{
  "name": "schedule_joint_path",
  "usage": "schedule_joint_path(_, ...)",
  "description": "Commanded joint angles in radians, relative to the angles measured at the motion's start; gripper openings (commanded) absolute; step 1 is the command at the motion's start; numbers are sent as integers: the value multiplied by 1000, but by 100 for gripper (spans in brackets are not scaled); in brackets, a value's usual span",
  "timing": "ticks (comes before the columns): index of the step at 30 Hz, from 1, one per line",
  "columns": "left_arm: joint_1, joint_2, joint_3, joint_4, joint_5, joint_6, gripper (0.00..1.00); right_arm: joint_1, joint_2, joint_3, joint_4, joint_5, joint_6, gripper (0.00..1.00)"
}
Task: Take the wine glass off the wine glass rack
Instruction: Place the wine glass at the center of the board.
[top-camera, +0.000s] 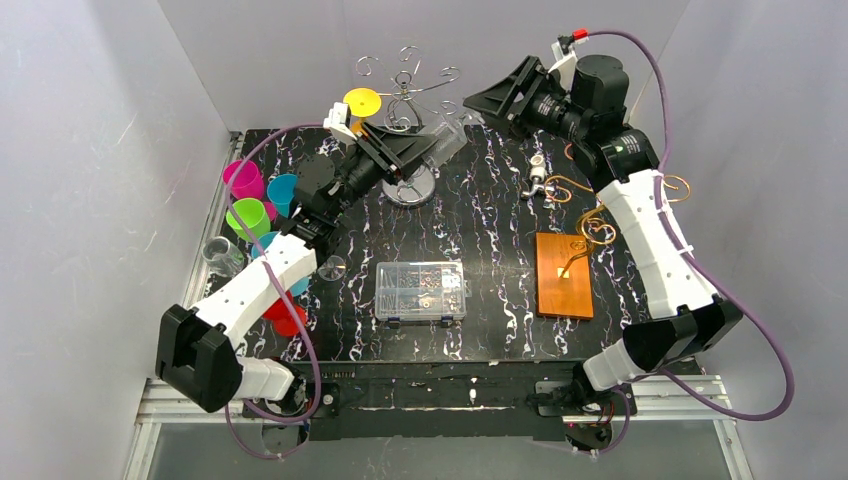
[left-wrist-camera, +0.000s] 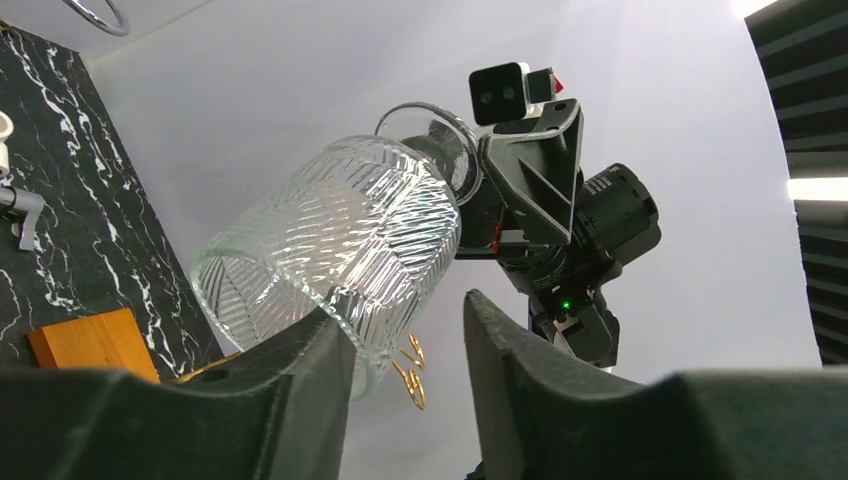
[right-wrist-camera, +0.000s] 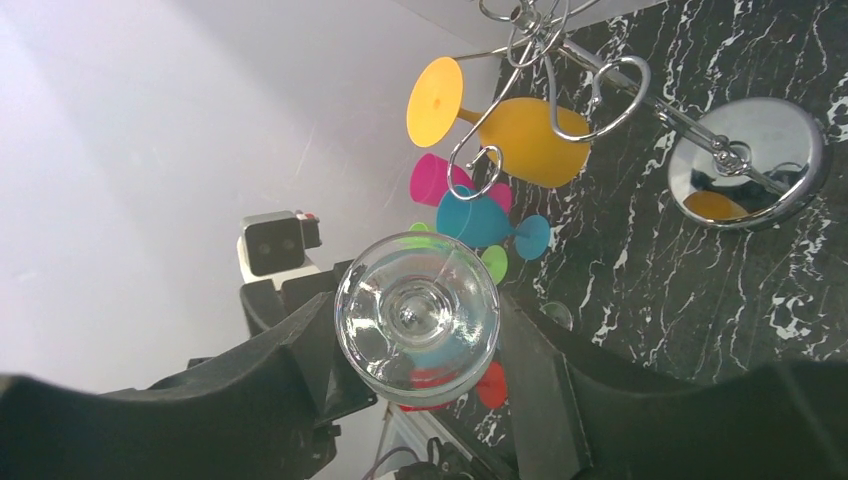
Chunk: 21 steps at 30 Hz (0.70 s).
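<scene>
The wine glass's foot (right-wrist-camera: 417, 310) is held in my closed right gripper, so my left gripper should grab the bowl's rim and my right gripper should open before the glass stands.
A clear ribbed wine glass (top-camera: 448, 135) (left-wrist-camera: 340, 220) hangs tilted in the air just right of the chrome wine glass rack (top-camera: 405, 85) (right-wrist-camera: 545, 40), off its hooks. My right gripper (top-camera: 472, 106) (right-wrist-camera: 417, 312) is shut on the glass's round foot (right-wrist-camera: 417, 320), one finger on each side. My left gripper (top-camera: 430, 148) (left-wrist-camera: 405, 305) stands open at the bowl's mouth. The rim rests by its left finger (left-wrist-camera: 320, 340) and the other finger is apart from the glass. A yellow glass (top-camera: 362, 100) (right-wrist-camera: 525, 130) hangs on the rack.
Coloured plastic glasses (top-camera: 255, 200) crowd the table's left side, with a clear cup (top-camera: 222, 255) beside them. A clear parts box (top-camera: 421, 291) lies mid-table. A wooden block (top-camera: 564, 274) and copper wire hooks (top-camera: 590, 225) sit at the right. The rack's mirrored base (top-camera: 410, 185) (right-wrist-camera: 750, 165) stands below the glass.
</scene>
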<state>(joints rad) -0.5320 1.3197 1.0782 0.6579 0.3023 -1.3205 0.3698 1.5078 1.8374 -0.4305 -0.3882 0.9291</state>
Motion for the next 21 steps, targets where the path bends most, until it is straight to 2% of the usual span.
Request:
schedule_joint_path(1, 0, 10, 52, 104, 11, -36, 36, -5, -70, -51, 154, -40, 48, 38)
schedule_joint_path(10, -11, 3, 76, 138, -5, -52, 14, -5, -116, -183, 250, -74, 101, 38)
schedule_joint_path(13, -16, -2, 84, 139, -4, -48, 0, -5, -127, -227, 279, -87, 116, 38)
schedule_joint_path(21, -19, -22, 74, 71, -8, -45, 0, -5, -133, -232, 280, -83, 106, 46)
